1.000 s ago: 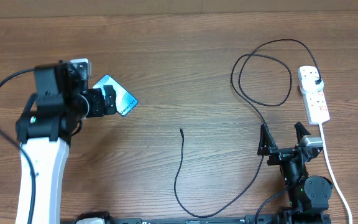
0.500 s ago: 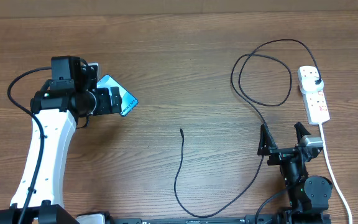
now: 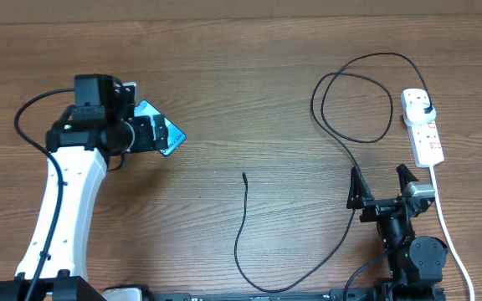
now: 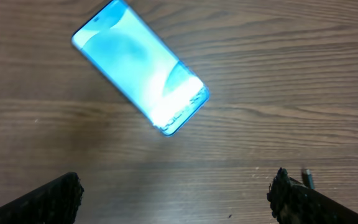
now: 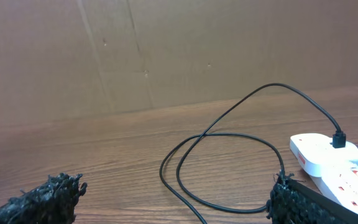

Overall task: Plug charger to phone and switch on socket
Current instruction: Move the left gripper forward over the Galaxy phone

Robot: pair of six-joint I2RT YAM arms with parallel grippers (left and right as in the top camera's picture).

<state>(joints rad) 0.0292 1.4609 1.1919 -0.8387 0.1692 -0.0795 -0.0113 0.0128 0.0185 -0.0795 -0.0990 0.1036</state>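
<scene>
The phone (image 4: 142, 67) is at a slant to my left gripper's fingers, so next I turn my left gripper to line up with the phone's long edges (image 4: 166, 49) before it goes down around the phone.
The phone (image 3: 172, 138) lies tilted on the wooden table at the left, screen up and lit blue. In the left wrist view the phone (image 4: 140, 66) lies ahead of my open, empty left gripper (image 4: 176, 196), which hovers short of its near end (image 3: 154, 134). The charger cable (image 3: 243, 226) runs from its free connector tip (image 3: 243, 175) in a long curve and loop to its plug head (image 3: 426, 109), seated in the white socket strip (image 3: 429, 142). The tip also shows in the left wrist view (image 4: 308, 178). My right gripper (image 3: 383, 186) is open and empty, straddling the cable near the socket (image 5: 328, 158).
The socket's white cord (image 3: 450, 242) runs down the right edge of the table. The cable loop (image 5: 229, 168) lies ahead of the right gripper (image 5: 173, 199). A cardboard wall (image 5: 166, 56) stands behind the table.
The left arm has swung in and its gripper has shifted slightly right toward the phone's near end. The phone, cable and right arm have not moved.
</scene>
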